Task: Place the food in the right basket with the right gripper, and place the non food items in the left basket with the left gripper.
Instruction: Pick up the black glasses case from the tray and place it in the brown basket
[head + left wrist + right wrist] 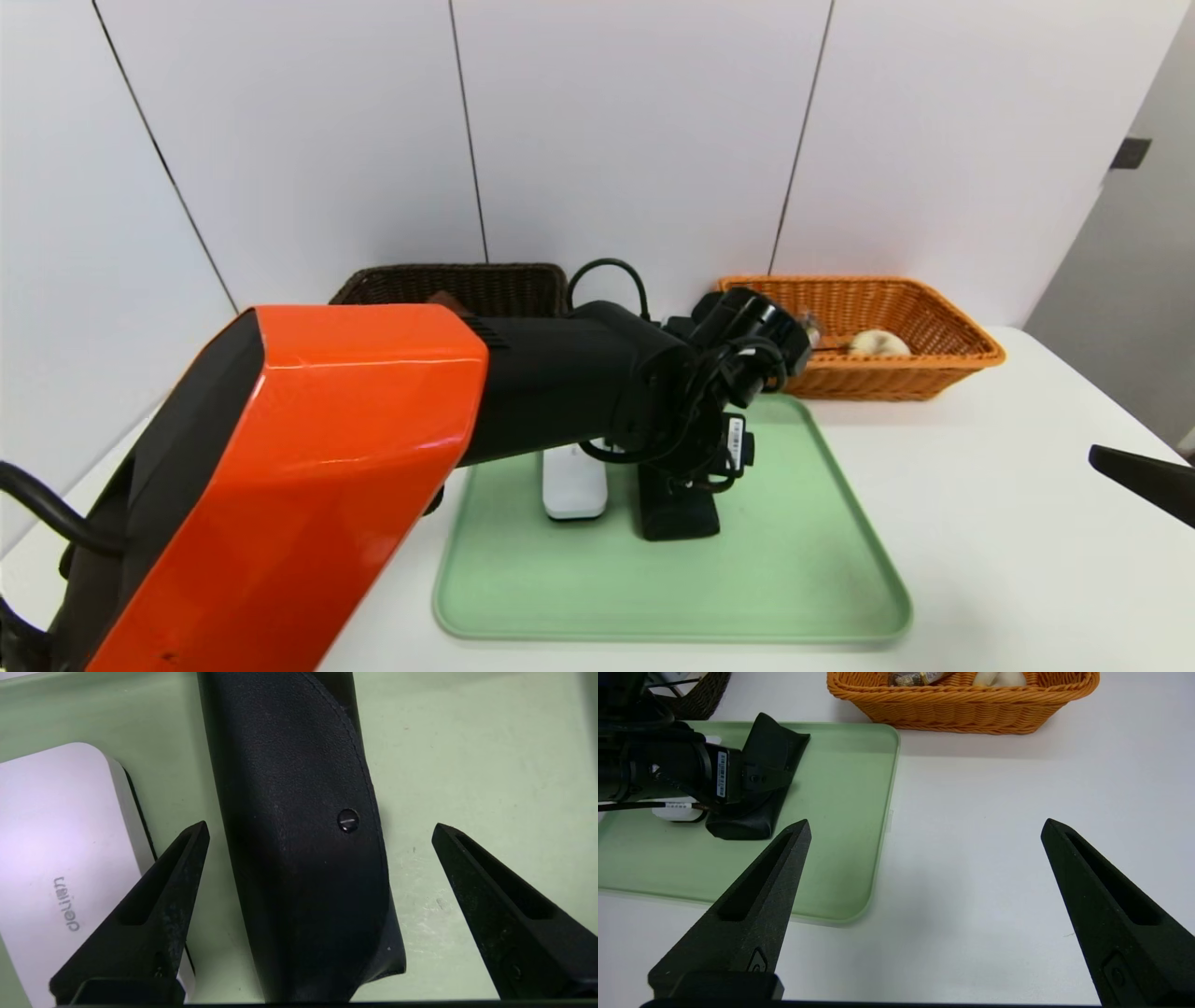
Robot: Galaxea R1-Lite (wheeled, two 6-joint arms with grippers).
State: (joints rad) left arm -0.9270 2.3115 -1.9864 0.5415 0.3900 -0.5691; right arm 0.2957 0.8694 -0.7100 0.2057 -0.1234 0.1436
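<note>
The long black glasses case (297,845) will stay closed when I lift and carry it, because a round snap button (348,820) is at the edge of the glasses case's flap.
My left gripper (320,825) is open and low over the green tray (747,579), one finger on each side of the long black glasses case (299,812), not touching it. The flat white slab (56,849) lies on the tray beside the glasses case, close to one finger. In the head view my left arm hides part of both. Right of the tray, my right gripper (925,821) hangs open over bare table with nothing in it. The cream bun (878,343) and the wrapped sweets (915,677) lie in the orange right basket (896,378).
The dark brown left basket (448,280) stands at the back left behind my left arm, with a brown corner showing inside it. Both baskets sit against the white wall. The tray's front half and the table to its right are bare.
</note>
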